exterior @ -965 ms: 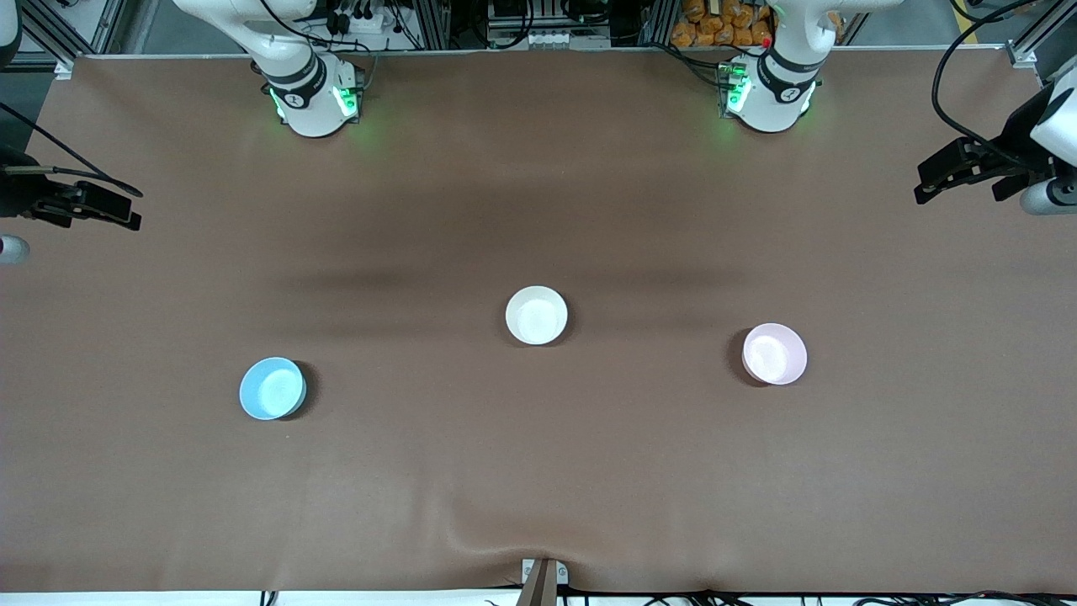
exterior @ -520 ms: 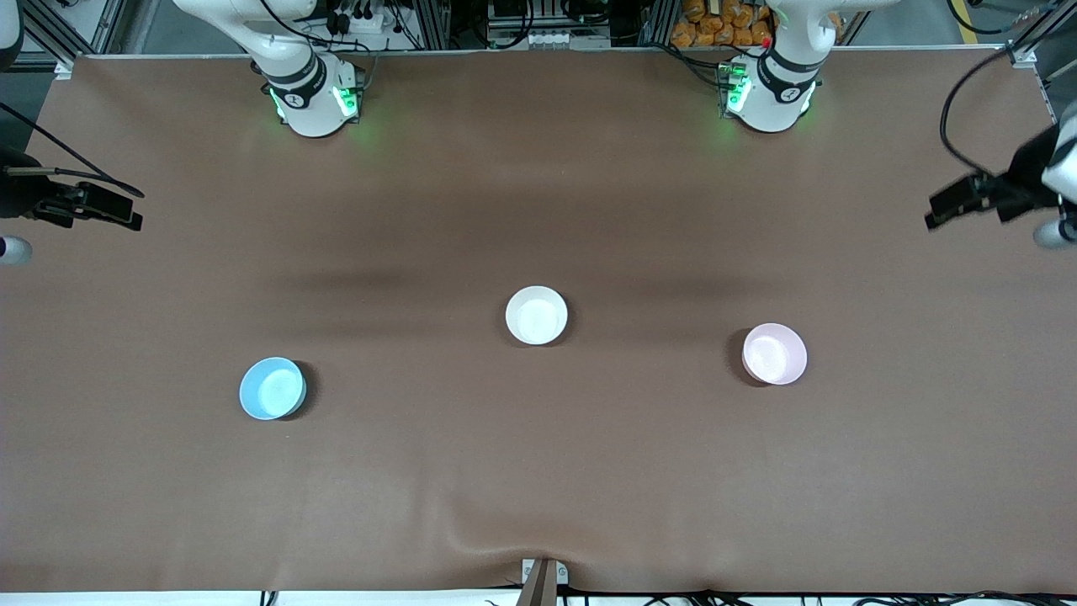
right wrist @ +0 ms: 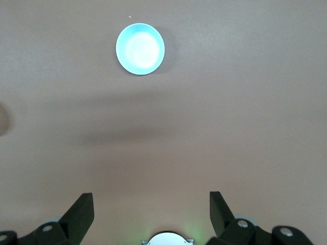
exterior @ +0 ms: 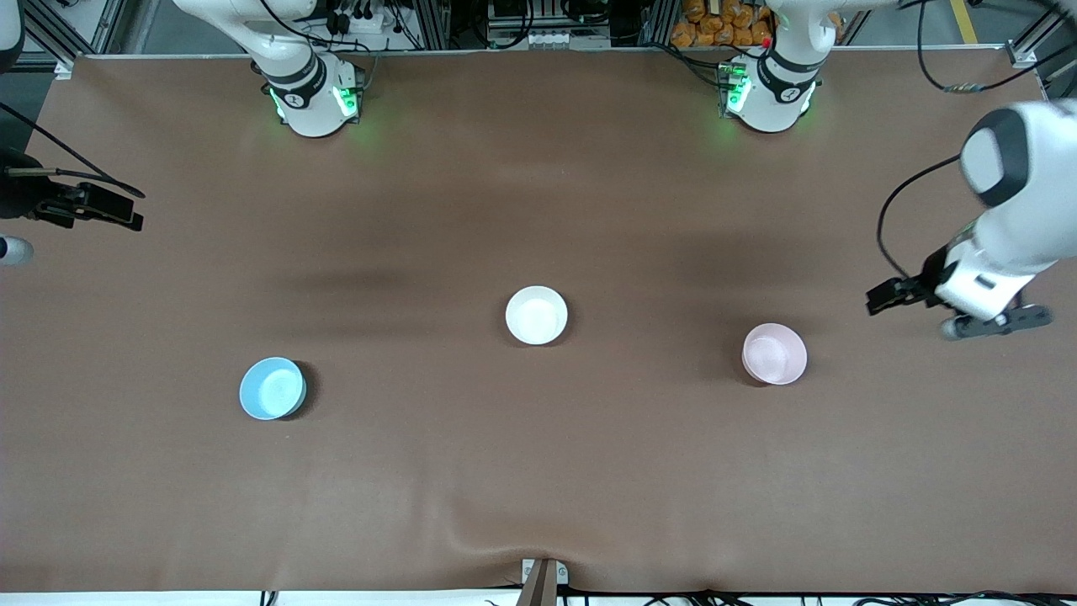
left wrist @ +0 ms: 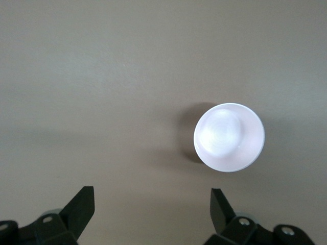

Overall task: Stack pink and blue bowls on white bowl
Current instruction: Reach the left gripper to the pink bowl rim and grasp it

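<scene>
The pink bowl [exterior: 774, 353] gets smaller from its wide rim to its base [left wrist: 220, 133]. It will fit down inside the white bowl when I lower it.
Three small bowls stand apart on the brown table. The white bowl [exterior: 536, 315] is in the middle. The pink bowl [exterior: 774, 353] [left wrist: 229, 137] sits toward the left arm's end, and the blue bowl [exterior: 272, 388] [right wrist: 140, 49] toward the right arm's end. My left gripper [exterior: 885, 298] [left wrist: 152, 204] hangs open and empty over bare table beside the pink bowl, toward the left arm's end. My right gripper [exterior: 122, 215] [right wrist: 150, 206] waits open and empty over the table's edge at the right arm's end.
The two arm bases [exterior: 315, 97] [exterior: 770, 93] stand along the table edge farthest from the front camera. The brown cloth has a wrinkle [exterior: 496, 539] by a small bracket [exterior: 543, 576] at the nearest edge.
My left arm has swung in from the table's end and come over the table beside the pink bowl. The right arm and all three bowls have stayed put.
</scene>
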Action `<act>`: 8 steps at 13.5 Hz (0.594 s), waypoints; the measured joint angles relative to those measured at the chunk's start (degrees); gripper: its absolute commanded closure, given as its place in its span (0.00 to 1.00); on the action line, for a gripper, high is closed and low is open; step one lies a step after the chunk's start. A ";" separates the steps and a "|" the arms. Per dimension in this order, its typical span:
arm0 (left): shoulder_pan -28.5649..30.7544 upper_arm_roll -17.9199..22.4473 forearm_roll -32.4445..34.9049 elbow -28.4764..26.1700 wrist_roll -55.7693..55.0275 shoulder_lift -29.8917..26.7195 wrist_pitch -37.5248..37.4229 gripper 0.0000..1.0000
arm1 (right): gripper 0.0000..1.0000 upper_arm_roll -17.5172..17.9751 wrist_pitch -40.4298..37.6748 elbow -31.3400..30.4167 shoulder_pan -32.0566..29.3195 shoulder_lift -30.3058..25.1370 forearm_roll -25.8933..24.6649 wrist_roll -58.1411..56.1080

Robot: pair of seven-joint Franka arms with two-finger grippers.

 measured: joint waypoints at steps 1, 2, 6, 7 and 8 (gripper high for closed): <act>-0.02 -0.17 0.00 -0.65 0.00 1.72 1.46 0.00 | 0.00 0.00 0.01 -0.02 0.00 0.00 0.00 0.00; -0.04 -0.48 0.00 -0.91 0.00 3.53 2.67 0.00 | 0.00 0.00 0.01 -0.03 0.00 0.00 0.00 0.00; -0.13 -3.04 -1.22 -1.04 -0.02 10.03 10.60 0.13 | 0.00 -0.01 0.05 -0.08 0.00 0.00 0.00 0.00; -0.17 -3.56 -1.75 -1.03 -0.02 11.58 12.54 0.18 | 0.00 -0.01 0.07 -0.09 0.00 0.00 0.00 0.00; -0.18 -3.95 -2.03 -1.02 -0.02 13.04 14.21 0.23 | 0.00 -0.01 0.08 -0.10 0.00 0.00 0.00 0.00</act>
